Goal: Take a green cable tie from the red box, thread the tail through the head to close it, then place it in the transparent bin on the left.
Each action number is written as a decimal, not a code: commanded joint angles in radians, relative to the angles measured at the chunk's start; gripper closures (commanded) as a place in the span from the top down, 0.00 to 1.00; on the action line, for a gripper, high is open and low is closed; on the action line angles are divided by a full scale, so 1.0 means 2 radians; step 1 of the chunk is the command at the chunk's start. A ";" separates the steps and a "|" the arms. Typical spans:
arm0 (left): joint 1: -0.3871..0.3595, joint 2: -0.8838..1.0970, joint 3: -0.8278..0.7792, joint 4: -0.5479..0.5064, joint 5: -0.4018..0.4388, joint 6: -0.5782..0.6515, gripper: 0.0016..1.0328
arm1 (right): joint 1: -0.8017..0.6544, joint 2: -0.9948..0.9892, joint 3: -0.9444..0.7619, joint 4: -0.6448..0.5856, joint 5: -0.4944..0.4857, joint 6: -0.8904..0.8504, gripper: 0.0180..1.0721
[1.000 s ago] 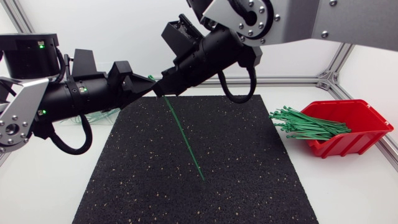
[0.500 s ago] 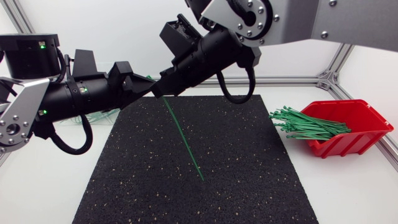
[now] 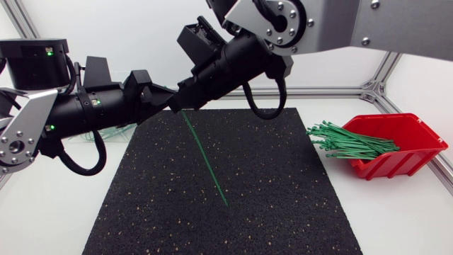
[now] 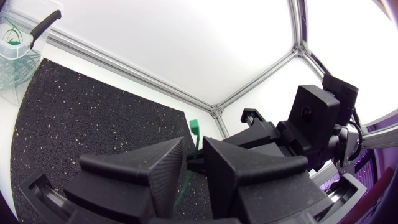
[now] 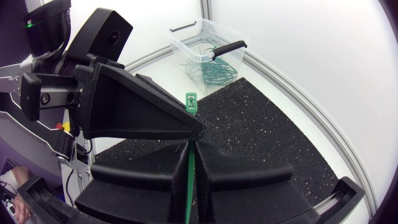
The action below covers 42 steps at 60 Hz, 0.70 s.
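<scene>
The thin strap (image 3: 204, 154) is hanging long and loose. The green cable tie will curl into a loop when I bring its tail (image 3: 226, 203) to its head.
A green cable tie (image 3: 205, 159) hangs slanting over the black mat, its tail end near the mat's middle. My right gripper (image 3: 180, 106), coming in from the upper right, is shut on its strap (image 5: 189, 177) just below the head (image 5: 191, 102). My left gripper (image 3: 168, 99) meets it tip to tip. In the left wrist view its fingers (image 4: 163, 163) stand slightly apart, with the strap in the narrow gap and the head (image 4: 194, 127) just beyond. The red box (image 3: 400, 164) at the right holds several green ties (image 3: 347, 142). The transparent bin (image 5: 208, 53) holds closed ties.
The black speckled mat (image 3: 283, 184) covers the table's middle. The transparent bin (image 4: 15, 59) stands off the mat's far left corner, mostly hidden behind my left arm in the head view. An aluminium frame rail (image 3: 333, 91) runs along the table's back edge.
My right gripper and the tie's head have shifted slightly left; the tail end has swung a little left with them. Grip on the strap is unchanged.
</scene>
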 commanded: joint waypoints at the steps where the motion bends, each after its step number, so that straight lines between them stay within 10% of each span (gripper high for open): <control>1: -0.001 0.006 -0.002 0.007 -0.002 -0.011 0.19 | 0.004 0.013 -0.012 0.004 -0.002 0.012 0.05; 14: -0.002 0.001 -0.005 0.007 -0.009 -0.011 0.04 | 0.004 0.014 -0.013 0.005 -0.002 0.013 0.05; 42: 0.000 0.006 -0.007 0.019 0.018 -0.009 0.03 | 0.005 0.012 -0.018 0.007 -0.003 0.008 0.05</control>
